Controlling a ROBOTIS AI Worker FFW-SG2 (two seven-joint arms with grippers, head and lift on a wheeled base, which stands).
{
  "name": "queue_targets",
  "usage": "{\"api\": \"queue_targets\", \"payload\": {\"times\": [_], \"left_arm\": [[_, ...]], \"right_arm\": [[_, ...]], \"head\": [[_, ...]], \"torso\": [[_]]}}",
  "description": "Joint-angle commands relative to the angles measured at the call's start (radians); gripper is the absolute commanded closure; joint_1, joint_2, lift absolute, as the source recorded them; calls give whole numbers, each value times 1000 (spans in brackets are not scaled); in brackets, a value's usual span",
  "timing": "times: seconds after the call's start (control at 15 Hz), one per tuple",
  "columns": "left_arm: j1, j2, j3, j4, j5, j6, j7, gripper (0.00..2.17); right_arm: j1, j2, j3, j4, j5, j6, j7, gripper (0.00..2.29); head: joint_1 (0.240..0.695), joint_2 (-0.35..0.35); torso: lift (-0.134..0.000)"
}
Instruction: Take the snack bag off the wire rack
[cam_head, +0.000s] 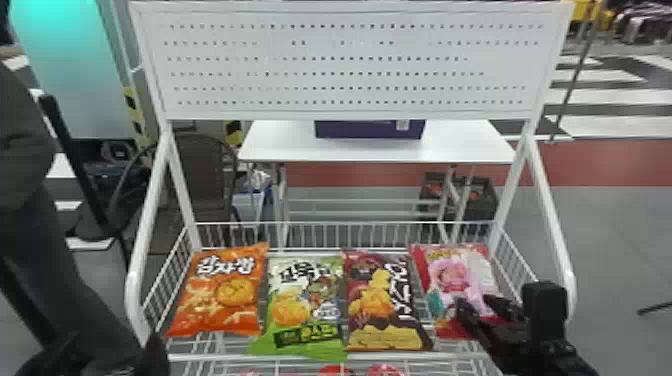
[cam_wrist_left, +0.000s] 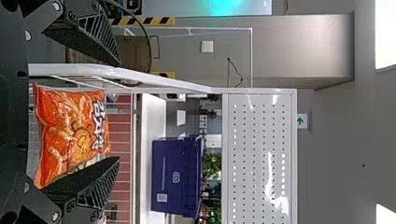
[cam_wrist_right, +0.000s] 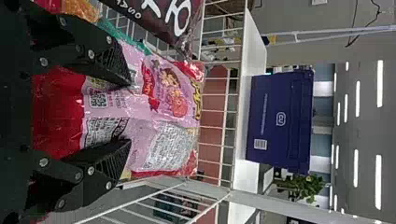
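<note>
My gripper will lift the pink-and-red snack bag (cam_head: 457, 278), and the bag's near end should then bunch up while the bag's body stays upright, because the bag's puffed middle (cam_wrist_right: 149, 107) bulges out past the spread fingers.
Over the near part of the pink-and-red snack bag (cam_head: 452, 280) at the rack's right end, my right gripper (cam_head: 484, 304) is closing. In the right wrist view, the pink bag (cam_wrist_right: 159, 116) lies face up between and beyond the spread fingers of my right gripper (cam_wrist_right: 130, 112); contact cannot be told. My left gripper (cam_head: 157, 356) is at the rack's near left corner. Seen from the left wrist, my left gripper (cam_wrist_left: 120, 111) is open and holds nothing, with the orange bag (cam_wrist_left: 70, 133) beyond it. The white wire rack (cam_head: 350, 357) carries the bags.
Left of the pink bag lie a brown bag (cam_head: 377, 305), a green bag (cam_head: 305, 302) and an orange bag (cam_head: 225, 295). White side posts (cam_head: 550, 200) and a perforated panel (cam_head: 350, 65) frame the rack. Behind stands a white table (cam_head: 280, 145) with a dark blue box (cam_head: 367, 130).
</note>
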Motion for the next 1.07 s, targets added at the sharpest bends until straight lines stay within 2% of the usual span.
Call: {"api": "queue_targets", "payload": {"times": [0.0, 0.13, 0.27, 0.53, 0.87, 1.0], "left_arm": [[-2, 0, 0, 2, 0, -1, 2, 191], [-2, 0, 0, 2, 0, -1, 2, 188], [-2, 0, 0, 2, 0, -1, 2, 188], [-3, 2, 0, -1, 0, -1, 2, 188], [-3, 6, 1, -6, 0, -1, 5, 188], [-3, 8, 1, -6, 0, -1, 6, 188]], "right_arm": [[13, 0, -7, -11, -10, 20, 0, 1997], [24, 0, -13, -36, -17, 20, -2, 2017], [47, 0, -23, -79, -23, 20, -5, 2165], [118, -9, -51, -249, -52, 41, -16, 2162], [346, -72, -149, -545, -112, 23, -26, 2162], [457, -93, -191, -645, -113, -2, -28, 2162]], "head": [[499, 0], [499, 0], [499, 0], [499, 0], [499, 0], [499, 0]], "torso": [[0], [0], [0], [0], [0], [0]]}}
